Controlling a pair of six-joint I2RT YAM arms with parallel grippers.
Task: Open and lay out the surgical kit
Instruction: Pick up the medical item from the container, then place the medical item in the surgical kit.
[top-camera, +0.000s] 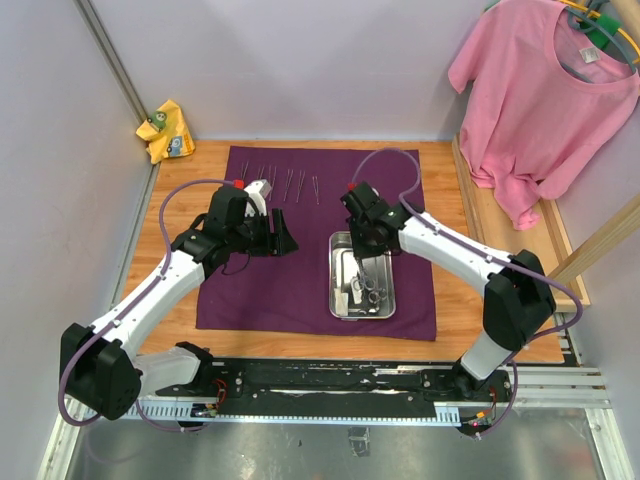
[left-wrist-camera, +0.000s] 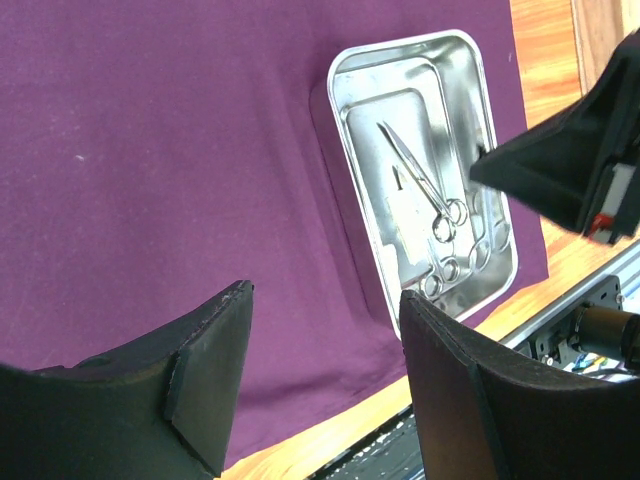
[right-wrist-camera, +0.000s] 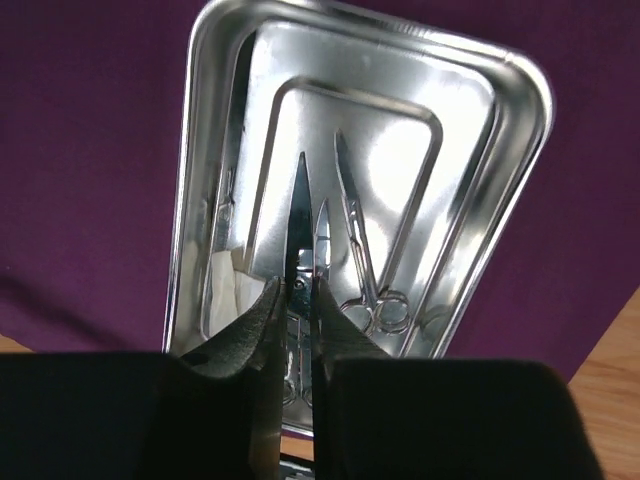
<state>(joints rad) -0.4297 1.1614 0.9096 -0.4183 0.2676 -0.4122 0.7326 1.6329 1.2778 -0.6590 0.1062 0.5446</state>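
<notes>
The scissors' blades (right-wrist-camera: 299, 220) point straight ahead and the cloth's far corner (top-camera: 404, 178) beyond the tray is clear, so the robot's right gripper should keep going and let go of the scissors there.
The kit's dark purple cloth (top-camera: 300, 290) lies spread flat on the wooden table. A shiny steel tray (top-camera: 334, 275) sits on its right half. My right gripper (right-wrist-camera: 297, 285) hangs over the tray, shut on a pair of scissors (right-wrist-camera: 303, 215) whose blades point away from the wrist. Another pair of scissors (right-wrist-camera: 360, 250) and white gauze (right-wrist-camera: 225, 285) lie in the tray (right-wrist-camera: 520, 150). Several slim metal instruments (top-camera: 290, 183) lie in a row along the cloth's far edge. My left gripper (left-wrist-camera: 325, 300) is open and empty above the cloth, left of the tray (left-wrist-camera: 340, 110).
A pink T-shirt (top-camera: 545, 90) hangs at the back right over a wooden side rail (top-camera: 560, 240). A yellow plastic packet (top-camera: 167, 130) lies in the back left corner. Walls close in on three sides, and the arms' metal base rail (top-camera: 400, 385) runs along the near edge.
</notes>
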